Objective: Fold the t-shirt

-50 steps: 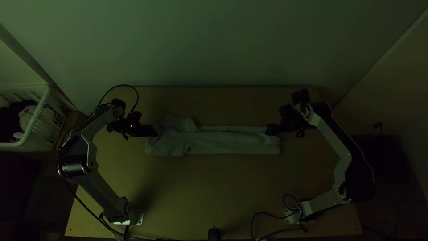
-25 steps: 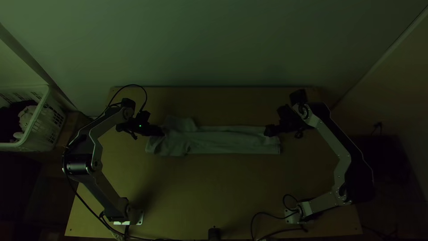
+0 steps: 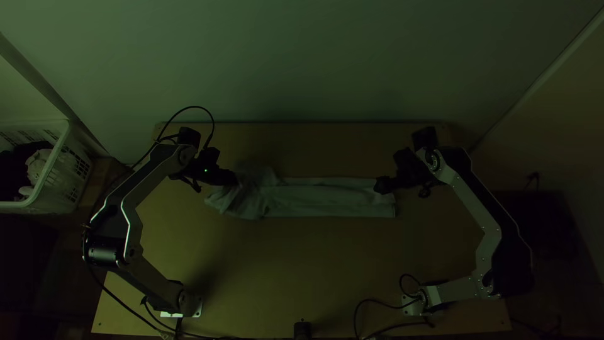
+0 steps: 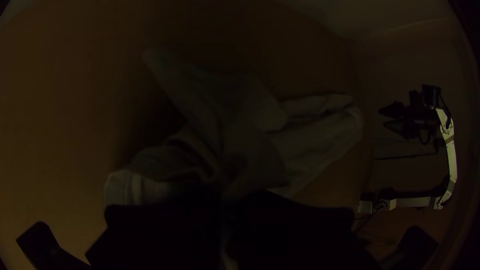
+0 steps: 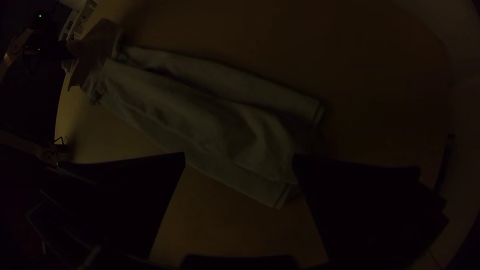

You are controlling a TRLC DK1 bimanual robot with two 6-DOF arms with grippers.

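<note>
I expect the t-shirt (image 3: pixel 327 198) to bunch up into a crumpled bundle when I pull it aside, because the folded t-shirt's layers (image 5: pixel 242 129) are lying loose and wavy.
The pale t-shirt (image 3: pixel 327 198) lies as a long narrow folded strip across the table, its sleeve end on the left bunched and partly lifted. My left gripper (image 3: pixel 234 179) is at that left end; in the left wrist view the left gripper (image 4: pixel 229 200) is shut on the cloth, which rises between its fingers. Over the strip's right end is my right gripper (image 3: pixel 379 185). In the right wrist view the right gripper (image 5: pixel 239 160) stands open above the hem end of the t-shirt (image 5: pixel 215 125), with nothing held.
A white laundry basket (image 3: pixel 58 165) with cloth in it stands beyond the table's left side. The bare wooden table (image 3: pixel 302 264) stretches in front of the shirt. Cables run along the near edge, and a wall rises behind the far edge.
My left gripper has moved right and slightly toward the far edge, and the shirt's left end has been pulled and creased with it. The right gripper has barely moved.
</note>
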